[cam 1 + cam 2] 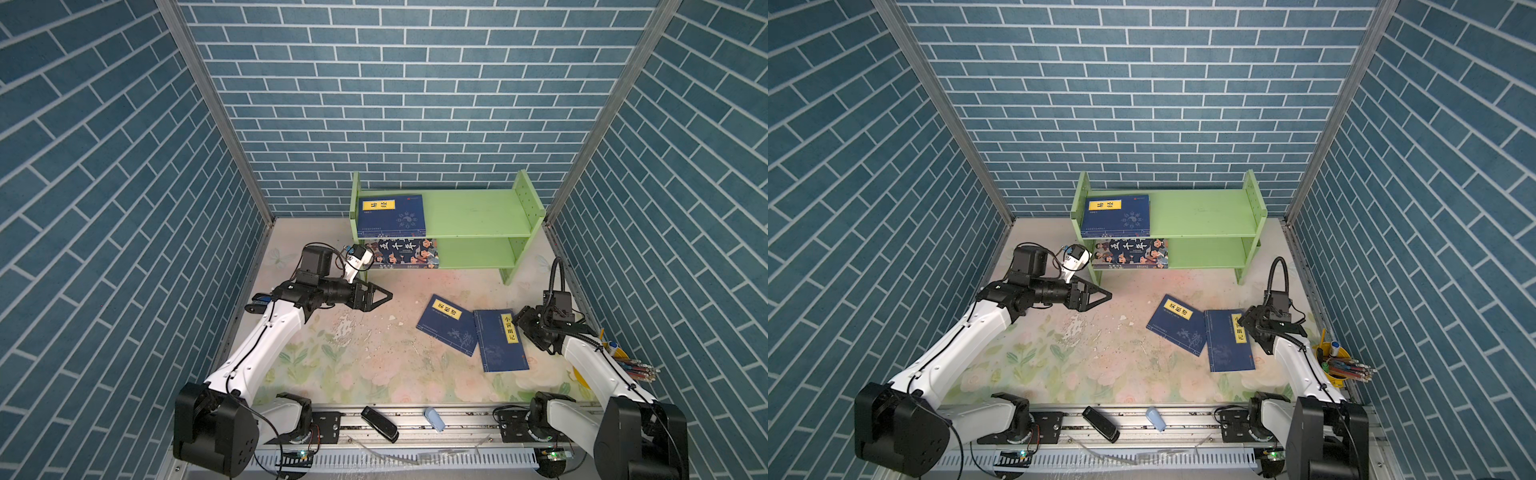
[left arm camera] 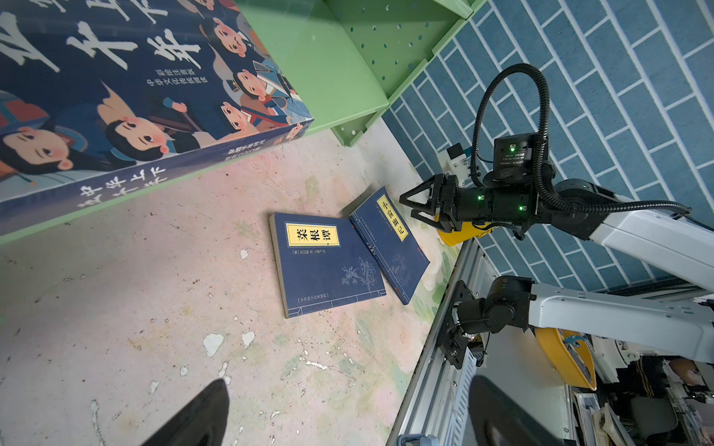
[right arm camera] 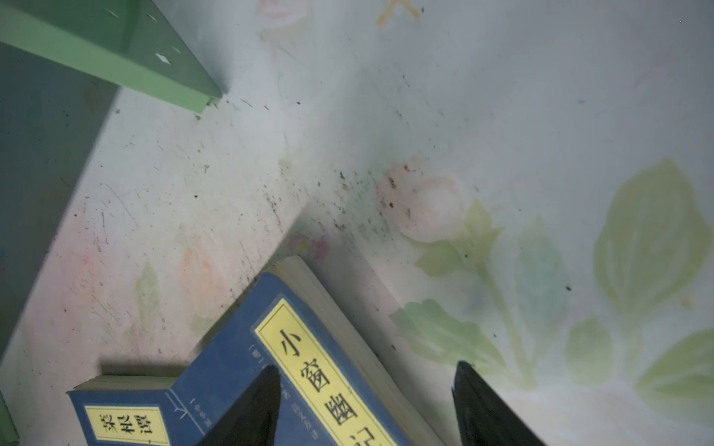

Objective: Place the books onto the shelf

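The nearer navy book's free page edge (image 3: 351, 349) is between the open fingers of my right gripper, so the gripper keeps going inward beside the yellow label (image 1: 508, 328) and closes there.
The light green shelf (image 1: 469, 216) (image 1: 1204, 216) stands at the back. One navy book (image 1: 390, 216) lies flat on its top tier, and the large cartoon book (image 1: 405, 253) (image 2: 116, 96) lies on the lower tier. Two more navy books (image 1: 446, 324) (image 1: 500, 340) lie side by side on the table. My right gripper (image 1: 519, 322) (image 3: 366, 365) hovers open at the right-hand book (image 3: 309, 347), one finger over its cover and the other over bare table. Left of the shelf's front, my left gripper (image 1: 380, 296) (image 2: 349, 380) stands open and empty.
A yellow cup of pens (image 1: 623, 365) stands at the table's right edge behind my right arm. A black device (image 1: 379, 424) and a pale blue object (image 1: 434, 417) lie on the front rail. Brick-patterned walls close in on three sides.
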Controlling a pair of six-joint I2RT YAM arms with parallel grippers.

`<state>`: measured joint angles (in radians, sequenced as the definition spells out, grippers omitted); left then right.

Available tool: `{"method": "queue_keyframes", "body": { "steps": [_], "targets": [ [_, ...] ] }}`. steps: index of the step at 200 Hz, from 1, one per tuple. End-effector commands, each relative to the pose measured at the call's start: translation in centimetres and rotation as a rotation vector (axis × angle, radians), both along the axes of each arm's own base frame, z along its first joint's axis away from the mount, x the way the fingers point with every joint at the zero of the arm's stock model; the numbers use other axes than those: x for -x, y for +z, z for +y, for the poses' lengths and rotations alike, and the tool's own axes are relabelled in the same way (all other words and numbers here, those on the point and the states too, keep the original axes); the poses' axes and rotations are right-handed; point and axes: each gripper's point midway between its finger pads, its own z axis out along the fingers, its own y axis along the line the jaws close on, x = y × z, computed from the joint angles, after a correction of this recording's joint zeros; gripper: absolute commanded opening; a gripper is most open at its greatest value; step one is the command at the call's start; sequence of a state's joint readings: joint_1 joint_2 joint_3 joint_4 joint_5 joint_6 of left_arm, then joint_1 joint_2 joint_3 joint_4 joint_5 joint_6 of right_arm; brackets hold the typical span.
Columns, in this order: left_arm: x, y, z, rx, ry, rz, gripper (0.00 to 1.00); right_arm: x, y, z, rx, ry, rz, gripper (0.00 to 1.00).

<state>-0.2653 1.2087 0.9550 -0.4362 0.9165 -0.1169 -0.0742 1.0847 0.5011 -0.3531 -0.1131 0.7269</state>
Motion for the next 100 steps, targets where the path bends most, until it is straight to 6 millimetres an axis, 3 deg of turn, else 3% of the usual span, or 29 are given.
{"method": "queue_keyframes", "body": {
  "steps": [1, 100],
  "targets": [
    [0.3, 0.4, 0.0, -0.011, -0.007, 0.012, 0.98, -0.4, 0.2, 0.8, -0.047, 0.048, -0.022, 0.72],
    [0.3, -0.8, 0.1, -0.022, 0.021, 0.077, 0.98, 0.8, -0.1, 3.3, -0.160, 0.188, 0.058, 0.70]
  ]
}}
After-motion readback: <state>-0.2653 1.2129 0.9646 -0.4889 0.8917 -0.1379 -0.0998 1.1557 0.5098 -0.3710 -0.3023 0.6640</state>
